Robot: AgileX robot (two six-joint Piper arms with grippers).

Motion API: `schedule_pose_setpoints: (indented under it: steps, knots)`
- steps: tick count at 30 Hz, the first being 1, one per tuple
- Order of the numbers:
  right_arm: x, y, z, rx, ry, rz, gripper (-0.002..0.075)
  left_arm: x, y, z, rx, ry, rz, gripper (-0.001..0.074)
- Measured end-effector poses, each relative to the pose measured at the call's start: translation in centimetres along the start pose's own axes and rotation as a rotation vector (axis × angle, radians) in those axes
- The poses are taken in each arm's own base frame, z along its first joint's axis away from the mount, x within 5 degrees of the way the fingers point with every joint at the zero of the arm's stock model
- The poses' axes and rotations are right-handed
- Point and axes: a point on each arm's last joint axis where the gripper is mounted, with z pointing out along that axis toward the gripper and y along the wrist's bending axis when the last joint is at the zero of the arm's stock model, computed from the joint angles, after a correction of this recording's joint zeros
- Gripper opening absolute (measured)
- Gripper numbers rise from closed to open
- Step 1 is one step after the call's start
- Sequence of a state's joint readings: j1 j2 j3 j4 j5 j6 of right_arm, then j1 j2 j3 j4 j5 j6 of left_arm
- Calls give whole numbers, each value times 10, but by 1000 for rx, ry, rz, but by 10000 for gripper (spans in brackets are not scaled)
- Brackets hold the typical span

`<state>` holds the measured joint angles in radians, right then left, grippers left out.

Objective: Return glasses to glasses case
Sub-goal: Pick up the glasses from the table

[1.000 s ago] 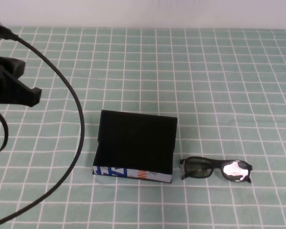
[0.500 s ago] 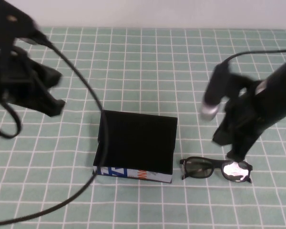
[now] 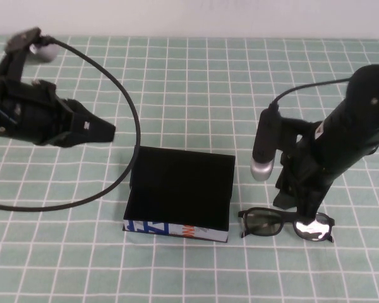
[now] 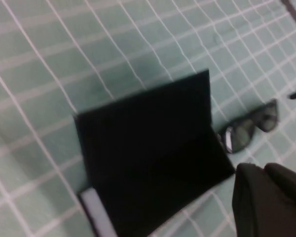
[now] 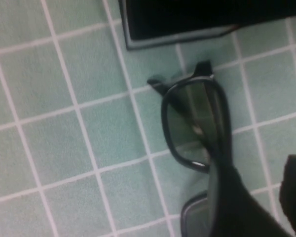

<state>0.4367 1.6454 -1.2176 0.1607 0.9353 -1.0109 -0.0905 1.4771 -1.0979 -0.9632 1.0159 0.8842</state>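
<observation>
My right gripper's open fingers are above the glasses' bridge [image 3: 289, 216], which lies clear of the glasses case, so I should keep lowering until they can close on the bridge.
The glasses case [image 3: 180, 189] lies open at the table's middle, black inside, with its white printed strip at the front. It also shows in the left wrist view [image 4: 148, 148] and the right wrist view [image 5: 187, 15]. The black glasses [image 3: 285, 224] lie flat on the cloth just right of the case; they show in the left wrist view [image 4: 249, 131] and the right wrist view [image 5: 192, 118]. My right gripper [image 3: 297, 203] [image 5: 266, 197] is open, pointing down just above the glasses' middle. My left gripper [image 3: 107, 132] [image 4: 266, 192] is shut and empty, hovering left of and behind the case.
A green checked cloth [image 3: 196, 82] covers the table. The left arm's black cable [image 3: 129, 107] loops down past the case's left side. A white wall runs along the far edge.
The right arm has come into view and lowered over the glasses. The left arm has swung in and its gripper now points toward the case. Case and glasses have not moved.
</observation>
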Motion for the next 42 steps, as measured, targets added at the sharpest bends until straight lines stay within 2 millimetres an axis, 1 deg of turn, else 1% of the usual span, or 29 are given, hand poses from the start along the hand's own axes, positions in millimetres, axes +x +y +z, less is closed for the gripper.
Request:
schedule_pose_setpoints:
  steps: [1,4,6,9,12,16,19,21,26,30,32,34,40,42]
  knots:
    - [1,-1,5,-9,12,0,223,1,3,3,21,12,-22,-4]
    - [3,-4,22,-43,46,6,229,2,4,8,69,24,-55,-4]
    - [5,-5,29,-57,61,8,232,2,2,8,87,20,-63,-4]
    - [5,-6,33,-56,69,6,246,1,2,8,95,18,-66,-4]
    - [6,-8,33,-37,83,-9,291,1,2,8,95,17,-67,-4]
    - [9,-11,33,-7,117,3,402,1,2,8,95,17,-67,-4]
    - [10,-12,35,-4,123,14,434,1,2,8,95,17,-65,-4]
    - [11,-12,40,-12,130,18,440,1,2,8,95,17,-65,-4]
    - [15,-14,64,-65,162,39,444,1,2,8,95,17,-65,-4]
    - [18,-14,79,-93,183,49,443,1,2,8,95,17,-65,-4]
    - [18,-14,82,-101,184,55,426,1,2,8,95,17,-65,-4]
    - [18,-14,85,-106,185,59,382,1,2,8,95,17,-65,-4]
    - [16,-15,84,-103,178,61,119,1,2,8,95,17,-63,-4]
    - [16,-15,83,-105,178,61,113,1,2,8,95,17,-63,-4]
